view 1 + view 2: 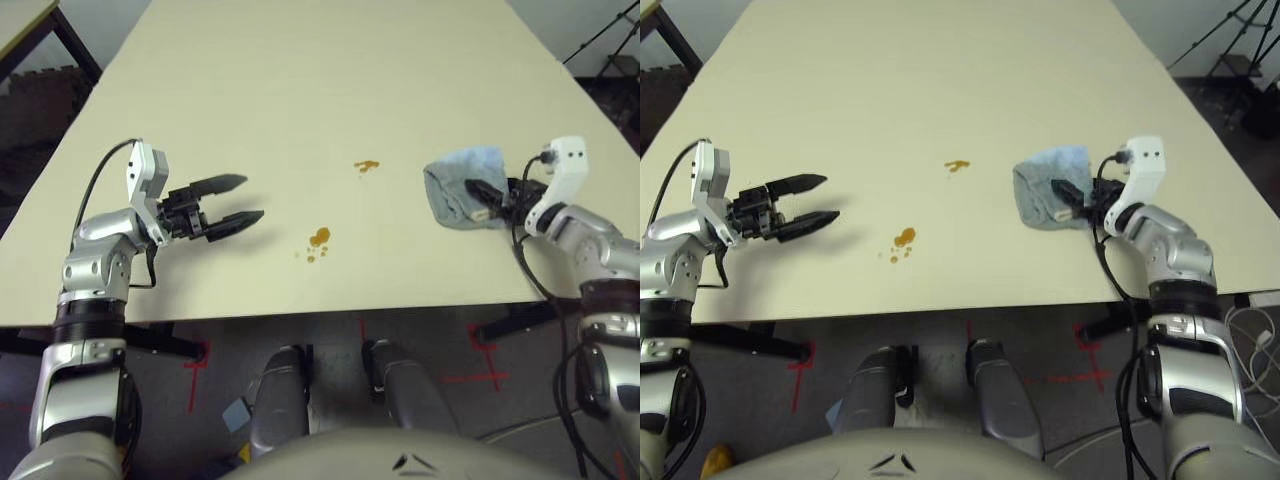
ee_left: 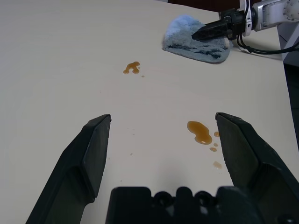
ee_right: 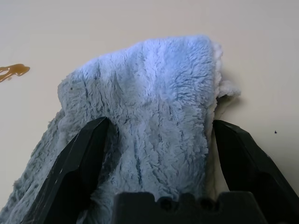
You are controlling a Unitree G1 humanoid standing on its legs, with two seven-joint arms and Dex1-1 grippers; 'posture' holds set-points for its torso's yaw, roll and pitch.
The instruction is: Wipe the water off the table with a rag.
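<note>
The rag (image 1: 463, 186) is lying folded in loose layers (image 3: 218, 91). It will bunch into a fold and stay a bunched pad when I wipe.
The light blue-grey rag (image 1: 452, 188) lies bunched on the cream table (image 1: 300, 80), near its right side. My right gripper (image 1: 476, 199) is down on the rag and open, one finger on each side of the cloth (image 3: 149, 107). Two small amber clusters of liquid mark the table: one (image 1: 366, 166) just left of the rag, the other (image 1: 319, 238) nearer the front edge. My left gripper (image 1: 252, 197) hovers open and holds nothing at the left, pointing toward the nearer liquid cluster (image 2: 199, 132).
The table's front edge (image 1: 300, 308) runs just below both grippers, and the right edge passes close behind my right wrist. A second table (image 1: 25, 25) stands at the far left. Red tape marks (image 1: 480, 365) show on the grey floor.
</note>
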